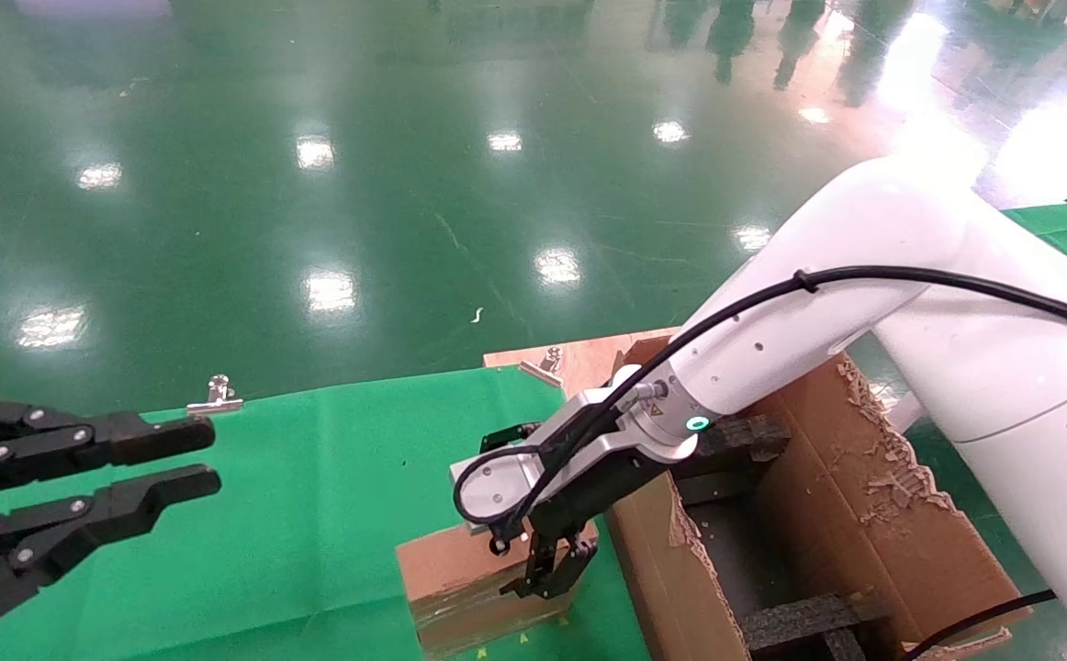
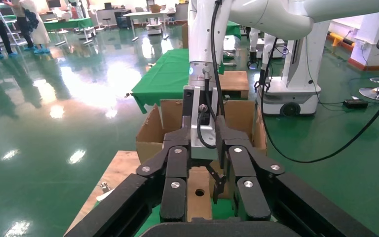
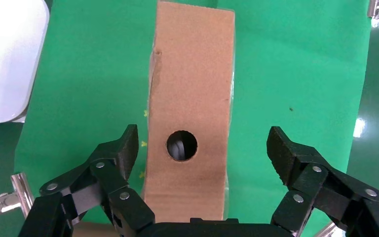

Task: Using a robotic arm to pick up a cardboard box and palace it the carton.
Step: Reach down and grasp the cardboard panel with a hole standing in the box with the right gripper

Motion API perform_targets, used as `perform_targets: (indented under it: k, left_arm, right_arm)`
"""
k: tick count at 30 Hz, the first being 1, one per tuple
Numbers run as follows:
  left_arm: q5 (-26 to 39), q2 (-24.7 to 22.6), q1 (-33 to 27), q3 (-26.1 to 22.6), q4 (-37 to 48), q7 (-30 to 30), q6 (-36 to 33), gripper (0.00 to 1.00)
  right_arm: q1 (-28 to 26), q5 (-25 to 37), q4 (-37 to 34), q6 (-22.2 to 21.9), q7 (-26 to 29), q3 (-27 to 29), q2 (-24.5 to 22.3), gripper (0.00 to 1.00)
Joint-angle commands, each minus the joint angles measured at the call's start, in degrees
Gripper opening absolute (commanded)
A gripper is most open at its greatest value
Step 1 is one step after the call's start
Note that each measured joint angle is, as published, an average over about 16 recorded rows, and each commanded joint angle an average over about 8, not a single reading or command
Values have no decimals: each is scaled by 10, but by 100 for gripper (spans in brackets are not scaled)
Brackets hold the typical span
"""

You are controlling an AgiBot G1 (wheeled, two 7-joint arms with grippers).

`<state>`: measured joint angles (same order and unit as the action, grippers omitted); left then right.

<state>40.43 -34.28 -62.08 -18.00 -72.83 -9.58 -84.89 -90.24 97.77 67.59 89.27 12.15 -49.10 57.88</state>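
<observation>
My right gripper should lift the cardboard box (image 1: 454, 574) high and turn it lengthwise before lowering it in, because it lies crosswise to the carton's long opening (image 1: 734, 540).
The small brown cardboard box (image 1: 451, 574) stands on the green cloth, just left of the carton (image 1: 827, 514). It has a round hole (image 3: 181, 145) in its top face. My white right arm reaches down over it. The right gripper (image 1: 556, 571) is open and straddles the box (image 3: 190, 89). One fingertip (image 3: 126, 148) is close beside the box's edge and the other (image 3: 282, 150) stands well clear over the cloth. My left gripper (image 1: 209, 459) hovers nearly closed and empty at the table's left. In the left wrist view the box (image 2: 197, 207) and carton (image 2: 150, 133) show beyond the left gripper (image 2: 202, 140).
Metal binder clips (image 1: 214, 397) (image 1: 547, 360) hold the green cloth (image 1: 313, 514) to a wooden board (image 1: 589, 353) at the far edge. Glossy green floor lies beyond. Black foam inserts (image 1: 800, 620) sit inside the carton. Another robot base (image 2: 288, 94) stands behind the carton.
</observation>
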Motion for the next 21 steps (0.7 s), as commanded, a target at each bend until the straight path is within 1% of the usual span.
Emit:
perform_targets:
  k: [1,21]
  left_arm:
    - [0,0,0,0,0,0,0,100]
    - [0,0,0,0,0,0,0,100]
  right_arm:
    - [1,-2,0,0,0,1,-1,0]
    - [6,-9,1,1,0,6,-4,0]
